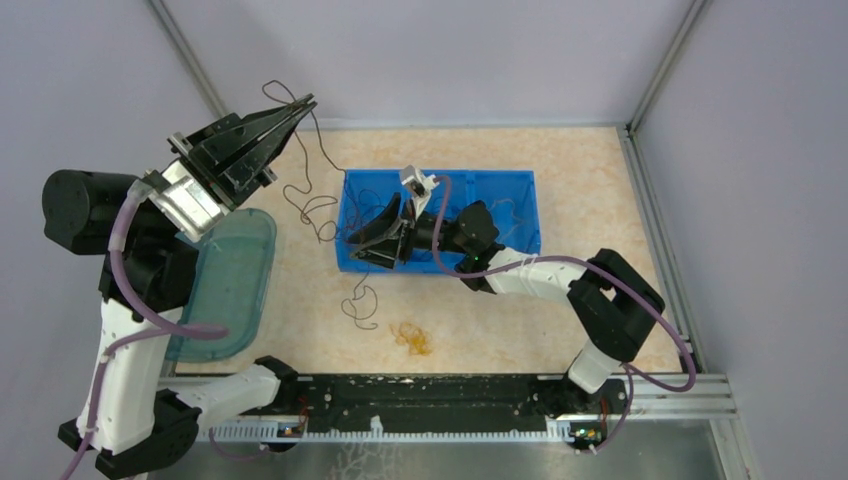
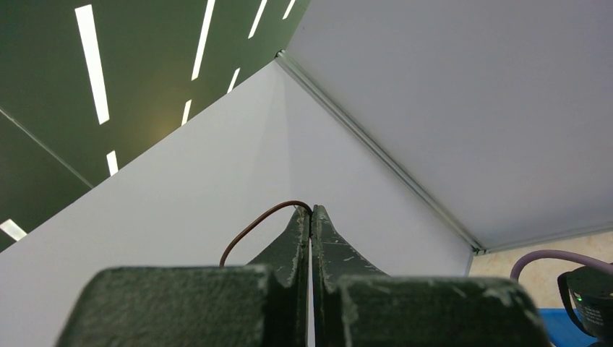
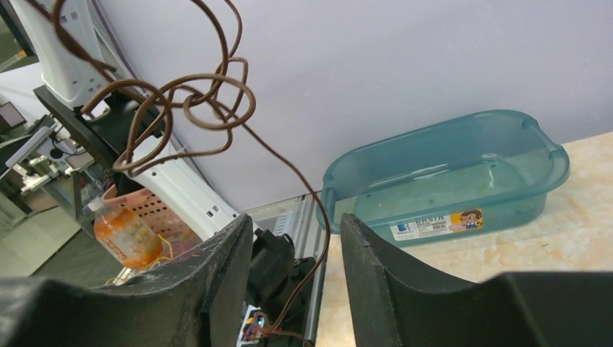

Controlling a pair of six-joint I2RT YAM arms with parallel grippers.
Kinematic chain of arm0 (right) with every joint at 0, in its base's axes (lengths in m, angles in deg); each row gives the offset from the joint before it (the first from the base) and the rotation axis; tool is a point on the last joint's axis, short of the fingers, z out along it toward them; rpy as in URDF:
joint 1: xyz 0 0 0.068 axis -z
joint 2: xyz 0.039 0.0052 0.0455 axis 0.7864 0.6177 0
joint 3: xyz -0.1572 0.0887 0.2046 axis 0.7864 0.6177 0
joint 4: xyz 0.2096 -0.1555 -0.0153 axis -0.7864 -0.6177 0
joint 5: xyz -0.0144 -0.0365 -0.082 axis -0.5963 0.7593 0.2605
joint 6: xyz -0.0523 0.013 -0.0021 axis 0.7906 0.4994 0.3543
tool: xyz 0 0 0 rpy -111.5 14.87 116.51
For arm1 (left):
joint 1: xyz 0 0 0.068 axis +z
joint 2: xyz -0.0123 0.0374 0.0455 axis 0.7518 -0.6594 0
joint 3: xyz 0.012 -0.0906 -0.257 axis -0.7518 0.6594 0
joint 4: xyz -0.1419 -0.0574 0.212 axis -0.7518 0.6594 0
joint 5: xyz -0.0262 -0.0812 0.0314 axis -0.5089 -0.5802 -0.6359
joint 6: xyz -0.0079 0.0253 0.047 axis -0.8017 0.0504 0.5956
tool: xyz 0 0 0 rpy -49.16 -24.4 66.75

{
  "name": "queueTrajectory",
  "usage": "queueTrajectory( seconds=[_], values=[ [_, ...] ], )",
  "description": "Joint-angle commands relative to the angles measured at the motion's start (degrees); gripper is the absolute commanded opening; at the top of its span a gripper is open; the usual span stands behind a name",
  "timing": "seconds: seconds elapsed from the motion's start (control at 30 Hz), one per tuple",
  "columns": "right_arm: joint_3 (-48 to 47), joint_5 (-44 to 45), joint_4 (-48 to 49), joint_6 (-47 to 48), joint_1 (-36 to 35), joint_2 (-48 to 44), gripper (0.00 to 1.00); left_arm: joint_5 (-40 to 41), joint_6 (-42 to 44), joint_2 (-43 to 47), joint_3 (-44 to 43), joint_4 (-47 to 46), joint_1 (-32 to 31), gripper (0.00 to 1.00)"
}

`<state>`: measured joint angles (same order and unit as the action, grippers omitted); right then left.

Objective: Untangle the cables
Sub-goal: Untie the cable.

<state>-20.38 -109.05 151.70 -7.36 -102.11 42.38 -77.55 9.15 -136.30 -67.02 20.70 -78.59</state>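
One piece of cable is hanging loose in my right gripper below the knotted loops (image 1: 322, 213), so my right gripper should open wider, shut on the strand of cable (image 3: 327, 230) and pull it away.
A thin dark brown cable (image 1: 322, 212) hangs from my raised left gripper (image 1: 306, 103), curls in loops beside the blue bin (image 1: 520, 215) and ends on the table. In the left wrist view the left gripper (image 2: 311, 210) is shut on this cable (image 2: 249, 226) at its very tips. My right gripper (image 1: 358, 247) is at the bin's left end and points left. It is open in the right wrist view (image 3: 296, 221), and one strand of the cable (image 3: 323, 238) runs down between the fingers without touching either. Above it the cable's loops (image 3: 206, 108) are knotted together. A yellow-orange cable clump (image 1: 412, 338) lies on the table.
A teal basin (image 1: 235, 275) sits on the table's left side, under the left arm; it shows beyond the right fingers too (image 3: 448, 181). More thin wires lie in the blue bin behind the right arm. Grey walls close in the table at the back and sides.
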Motion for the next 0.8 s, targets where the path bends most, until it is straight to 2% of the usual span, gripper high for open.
queueTrajectory(
  seconds=[0.0,0.1,0.17,0.33,0.5,0.57,0.67,0.77],
  values=[
    [-1.1,0.9,3.4,0.5,-0.6,0.6,0.42,-1.2,-1.1,0.5,-0.6,-2.0,0.1,0.00],
    [-0.4,1.7,5.6,-0.9,-0.6,0.3,0.18,-1.2,-1.2,0.6,-0.7,-2.1,0.1,0.00],
    [-0.5,1.7,6.2,-2.3,-0.5,0.4,0.11,-1.2,-1.0,0.6,-0.6,-2.0,0.1,0.00],
    [-1.3,-0.1,7.1,-4.6,-1.1,1.1,0.42,-1.1,-0.8,0.7,-0.5,-2.2,0.0,0.00],
    [-2.2,-0.8,5.3,-4.0,-1.9,3.8,0.45,-1.2,-0.8,0.7,-0.9,-2.3,0.1,0.00],
    [-2.2,-0.8,6.6,-4.4,-2.0,4.2,0.35,-1.1,-0.8,0.6,-1.0,-2.4,0.1,0.00],
    [-2.2,-0.3,8.1,-5.6,-1.9,4.6,0.14,-1.0,-0.7,0.6,-1.0,-2.6,0.1,0.00],
    [-1.9,0.1,8.5,-6.5,-1.9,4.5,0.07,-1.0,-0.5,0.5,-1.2,-2.6,0.1,0.00]
  ],
)
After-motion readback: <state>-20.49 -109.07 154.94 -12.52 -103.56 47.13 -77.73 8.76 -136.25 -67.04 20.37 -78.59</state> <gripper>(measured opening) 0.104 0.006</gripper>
